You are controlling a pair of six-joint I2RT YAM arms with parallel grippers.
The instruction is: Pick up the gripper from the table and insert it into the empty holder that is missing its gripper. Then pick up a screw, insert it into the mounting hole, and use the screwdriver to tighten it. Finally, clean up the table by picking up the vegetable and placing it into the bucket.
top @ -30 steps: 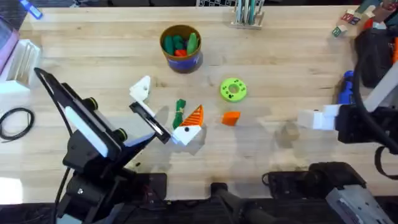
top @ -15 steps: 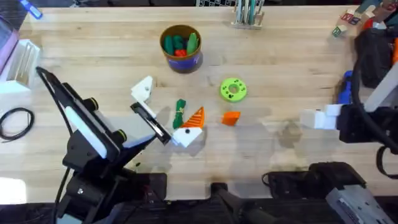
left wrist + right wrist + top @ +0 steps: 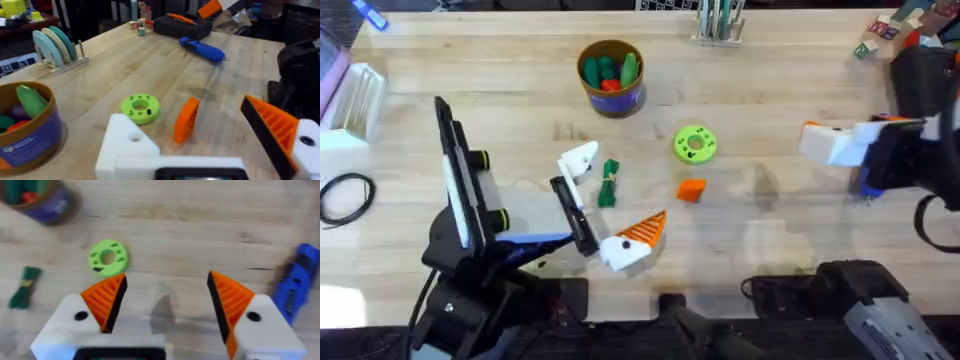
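Note:
The loose orange gripper [image 3: 691,190] should stay in place, still unscrewed, when the robot pushes it in, because the white holder [image 3: 579,159] has an empty end next to its orange-tipped twin.
The loose orange gripper [image 3: 691,190] lies on the table [image 3: 770,80] near the green disc; it also stands out in the left wrist view [image 3: 186,120]. My left gripper [image 3: 608,200] is open. One of its fingers is the bare white holder [image 3: 125,145], the other is orange-tipped. From overhead, the dark-green vegetable [image 3: 609,183] lies between those fingers. The blue bucket [image 3: 610,75] stands behind with toys inside. My right gripper [image 3: 165,292] is open and empty beside the blue screwdriver [image 3: 297,280]. The screw is out of view.
A green disc with holes [image 3: 695,143] sits right of the vegetable. A disc rack [image 3: 55,45] and a black case [image 3: 182,25] stand at the table's far side. A black cable loop [image 3: 345,195] lies at the left edge, toy blocks [image 3: 880,30] at the far right.
My left gripper has swung right and toward the front edge, now straddling the vegetable. My right gripper has moved away from the front edge toward the screwdriver.

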